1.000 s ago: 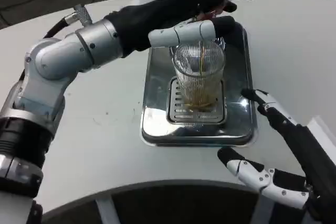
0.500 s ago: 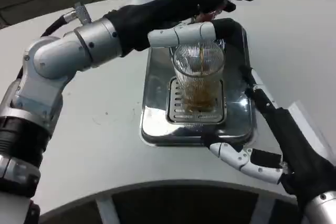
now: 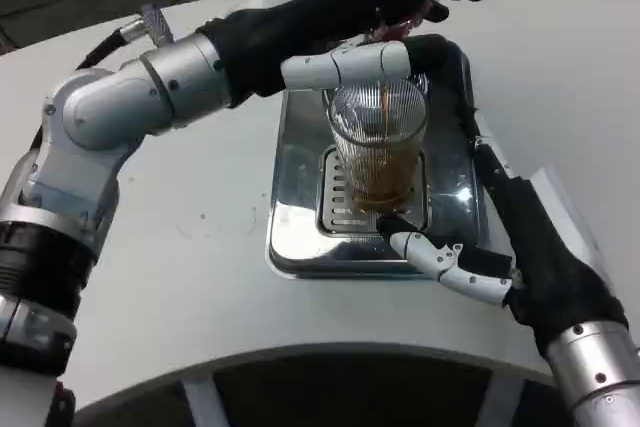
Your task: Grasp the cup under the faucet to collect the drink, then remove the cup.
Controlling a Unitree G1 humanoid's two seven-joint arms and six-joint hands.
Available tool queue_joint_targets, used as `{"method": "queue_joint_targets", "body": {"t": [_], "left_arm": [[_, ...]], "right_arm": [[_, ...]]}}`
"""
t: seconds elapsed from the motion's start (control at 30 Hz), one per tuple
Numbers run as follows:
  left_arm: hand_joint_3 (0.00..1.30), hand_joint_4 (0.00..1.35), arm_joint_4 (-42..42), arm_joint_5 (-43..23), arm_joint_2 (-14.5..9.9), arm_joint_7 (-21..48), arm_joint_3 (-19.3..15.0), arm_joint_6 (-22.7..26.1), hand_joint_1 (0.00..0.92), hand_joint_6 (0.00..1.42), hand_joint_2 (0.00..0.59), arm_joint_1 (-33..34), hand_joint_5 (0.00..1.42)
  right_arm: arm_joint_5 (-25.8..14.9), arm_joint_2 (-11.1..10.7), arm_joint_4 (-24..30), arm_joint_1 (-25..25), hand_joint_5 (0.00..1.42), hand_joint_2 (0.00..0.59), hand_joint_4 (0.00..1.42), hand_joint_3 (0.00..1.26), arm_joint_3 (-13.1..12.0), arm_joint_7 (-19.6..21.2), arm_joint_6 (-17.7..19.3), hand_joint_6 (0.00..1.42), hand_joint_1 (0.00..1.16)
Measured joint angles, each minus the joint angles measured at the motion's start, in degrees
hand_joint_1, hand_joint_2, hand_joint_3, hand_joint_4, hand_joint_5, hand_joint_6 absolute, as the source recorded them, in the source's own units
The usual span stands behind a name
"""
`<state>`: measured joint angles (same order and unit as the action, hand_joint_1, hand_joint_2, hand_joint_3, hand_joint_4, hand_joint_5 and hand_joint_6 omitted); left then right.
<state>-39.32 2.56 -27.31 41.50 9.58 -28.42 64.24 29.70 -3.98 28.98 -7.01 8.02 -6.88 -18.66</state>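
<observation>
The brown drink (image 3: 383, 182) is well below the cup's rim (image 3: 372, 144). The drink will move around but stay inside when I carry the cup off the tray.
A clear ribbed cup (image 3: 380, 137) stands upright on the grate of a steel drip tray (image 3: 300, 237). A thin brown stream (image 3: 385, 112) falls into it, and brown drink fills its lower part. My left hand (image 3: 340, 17) reaches over the cup's top, its fingers stretched out on the faucet, which is mostly hidden beneath them; a white finger lies across the cup's rim. My right hand (image 3: 500, 237) is open at the cup's right. Its thumb lies by the cup's base at the front, and its fingers run along the tray's right side. I see no contact with the glass.
The tray sits in the middle of the white round table (image 3: 180, 237), whose curved front edge lies just below my right forearm. A flat white piece (image 3: 560, 207) is fixed to the back of my right hand. Dark floor is beyond the table.
My right hand has moved left and back from the table's front edge to the cup's side. The drink level in the cup has risen. My left hand has stayed put.
</observation>
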Motion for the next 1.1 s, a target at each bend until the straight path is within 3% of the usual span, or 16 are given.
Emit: {"method": "queue_joint_targets", "body": {"t": [0.3,1.1], "left_arm": [[0.14,0.04,-0.62,-0.04,0.13,0.00,-0.24,-0.26,0.000,0.04,0.080,0.12,0.11],[0.15,0.04,-4.34,-0.15,0.35,0.42,-0.40,-2.35,0.000,0.04,0.081,1.98,0.11]], "right_arm": [[-1.61,-0.95,-7.43,-4.91,0.03,0.244,0.00,0.00,0.05,2.67,1.71,0.00,0.72],[-5.41,-0.98,-22.29,-15.91,0.02,0.236,0.00,0.00,-0.38,8.03,3.82,0.00,0.72]]}}
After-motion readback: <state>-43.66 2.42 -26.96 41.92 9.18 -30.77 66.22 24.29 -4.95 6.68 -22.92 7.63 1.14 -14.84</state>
